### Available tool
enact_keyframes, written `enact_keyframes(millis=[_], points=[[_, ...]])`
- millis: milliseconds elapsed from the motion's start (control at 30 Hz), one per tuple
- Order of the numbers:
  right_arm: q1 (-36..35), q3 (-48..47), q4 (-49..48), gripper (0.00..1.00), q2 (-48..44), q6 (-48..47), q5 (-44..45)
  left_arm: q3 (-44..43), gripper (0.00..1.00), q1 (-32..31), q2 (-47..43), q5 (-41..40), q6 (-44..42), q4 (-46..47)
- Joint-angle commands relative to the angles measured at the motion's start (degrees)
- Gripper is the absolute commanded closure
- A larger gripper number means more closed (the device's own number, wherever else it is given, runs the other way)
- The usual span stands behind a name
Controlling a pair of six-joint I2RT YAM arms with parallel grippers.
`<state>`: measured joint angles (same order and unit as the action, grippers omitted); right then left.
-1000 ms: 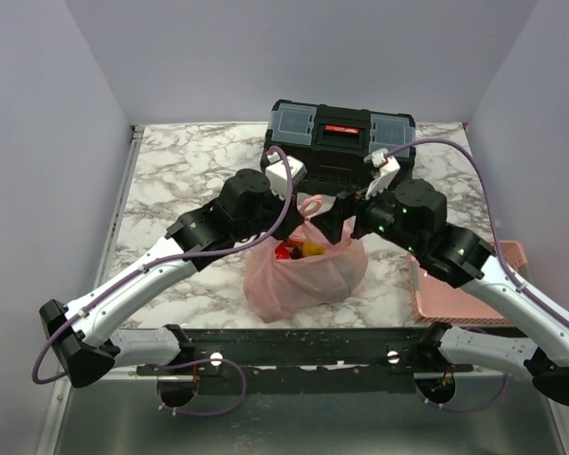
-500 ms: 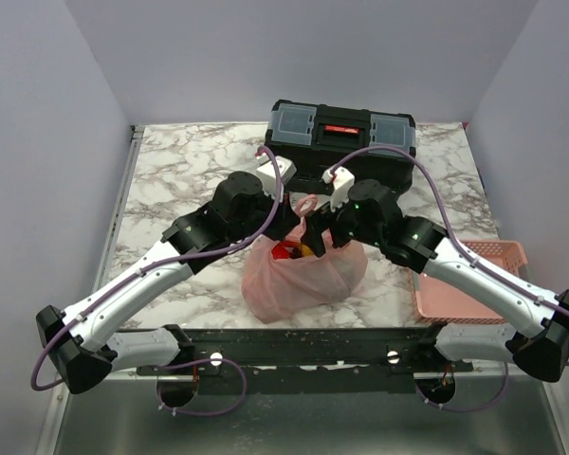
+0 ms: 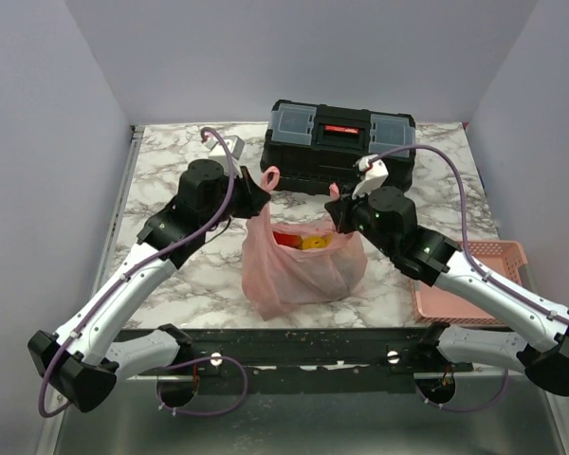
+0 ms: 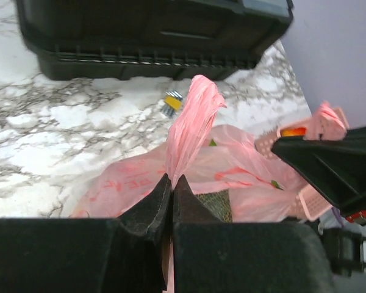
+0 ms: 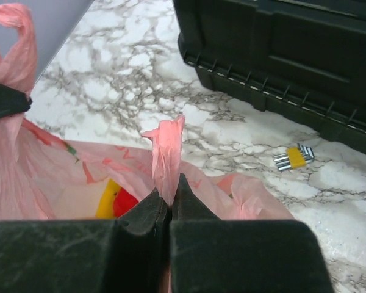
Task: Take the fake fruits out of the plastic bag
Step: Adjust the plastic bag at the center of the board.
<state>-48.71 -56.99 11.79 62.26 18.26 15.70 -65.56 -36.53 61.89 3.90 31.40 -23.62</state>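
Note:
Handle loops [image 3: 269, 177] are held in both my grippers above the fruits, so next my left gripper brings its loop down while my right gripper grabs the bag's near rim [image 3: 301, 250].
The pink plastic bag [image 3: 303, 270] stands on the marble table between both arms, its mouth stretched wide. My left gripper [image 3: 263, 186] is shut on the bag's left handle loop [image 4: 192, 116]. On the other side my right gripper [image 3: 339, 204] is shut on the right handle loop [image 5: 166, 152]. Through the open mouth some of the fake fruits [image 3: 303, 241] show: a red piece [image 5: 130, 203] and a yellow one [image 5: 108, 198]. Another fruit, a green netted one, lies partly hidden under the plastic.
A black toolbox [image 3: 339, 142] stands behind the bag at the back of the marble table [image 3: 171, 171]. A small set of hex keys with a yellow holder [image 5: 294, 157] lies before it. A rigid pink basket [image 3: 474, 284] sits at the right edge.
My right gripper has shut on the right handle. Both grippers have pulled apart, left going left and right going right, spreading the bag's mouth open and lifting the handles.

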Motion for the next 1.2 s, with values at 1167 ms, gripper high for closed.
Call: enact_keyframes(millis=[1167], points=[[11.19, 7.02, 4.03, 0.90, -8.49, 11.79, -0.12, 16.67, 1.00, 22.48, -5.67, 45.43, 10.37, 15.02]])
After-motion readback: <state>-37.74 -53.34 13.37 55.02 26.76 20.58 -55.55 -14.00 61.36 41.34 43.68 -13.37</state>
